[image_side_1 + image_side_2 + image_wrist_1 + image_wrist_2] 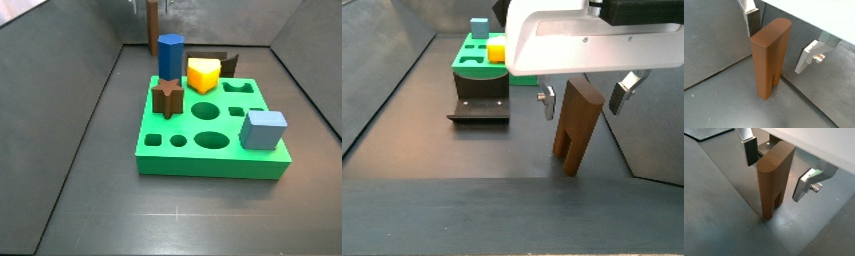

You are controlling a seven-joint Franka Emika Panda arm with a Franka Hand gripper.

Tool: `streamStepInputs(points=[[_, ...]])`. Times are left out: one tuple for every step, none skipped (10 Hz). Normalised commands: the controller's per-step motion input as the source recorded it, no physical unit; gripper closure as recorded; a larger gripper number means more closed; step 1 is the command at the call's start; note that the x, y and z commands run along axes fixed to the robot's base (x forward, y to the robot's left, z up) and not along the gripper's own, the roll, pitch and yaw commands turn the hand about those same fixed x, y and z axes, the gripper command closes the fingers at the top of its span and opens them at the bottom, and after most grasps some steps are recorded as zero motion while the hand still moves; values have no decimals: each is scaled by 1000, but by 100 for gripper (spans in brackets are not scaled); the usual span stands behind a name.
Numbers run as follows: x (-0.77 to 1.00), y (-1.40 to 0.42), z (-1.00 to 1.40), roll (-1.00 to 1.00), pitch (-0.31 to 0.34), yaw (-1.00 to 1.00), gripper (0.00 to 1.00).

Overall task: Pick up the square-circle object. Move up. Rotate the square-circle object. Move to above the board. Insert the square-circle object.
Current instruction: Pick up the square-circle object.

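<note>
I expect the square-circle object (769, 54) to show two legs with an open gap when I turn it, because a notch (773, 85) splits the object's bottom end.
The square-circle object (769, 57) is a tall brown block standing upright on the dark floor, with a notch at its bottom end. It shows in both wrist views (774, 178) and in both side views (577, 125) (152, 18). My gripper (779, 36) is open and straddles the block's top, also seen in a wrist view (779, 167) and a side view (584, 96). One finger (749, 15) and its partner (811, 55) stand on either side with gaps to the block. The green board (214, 165) lies apart from the block, also seen in a side view (462, 48).
On the board stand a blue prism (170, 55), a yellow piece (202, 75), a brown star peg (168, 97) and a light blue cube (265, 130). A low dark U-shaped piece (480, 108) lies between board and block. Grey walls enclose the floor.
</note>
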Motion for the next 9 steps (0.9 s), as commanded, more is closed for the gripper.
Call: streamStepInputs(points=[[0,0,-77,-10,-43,0,0],[0,-74,-106,-27,-11,0,0],[0,-114,-117,-40,-26,0,0],[-143,-331,-9,23,-53,286,0],[0,0,0,0,0,0,100],[0,0,0,0,0,0,100],[0,0,0,0,0,0,100],[0,0,0,0,0,0,100],[0,0,0,0,0,0,100]])
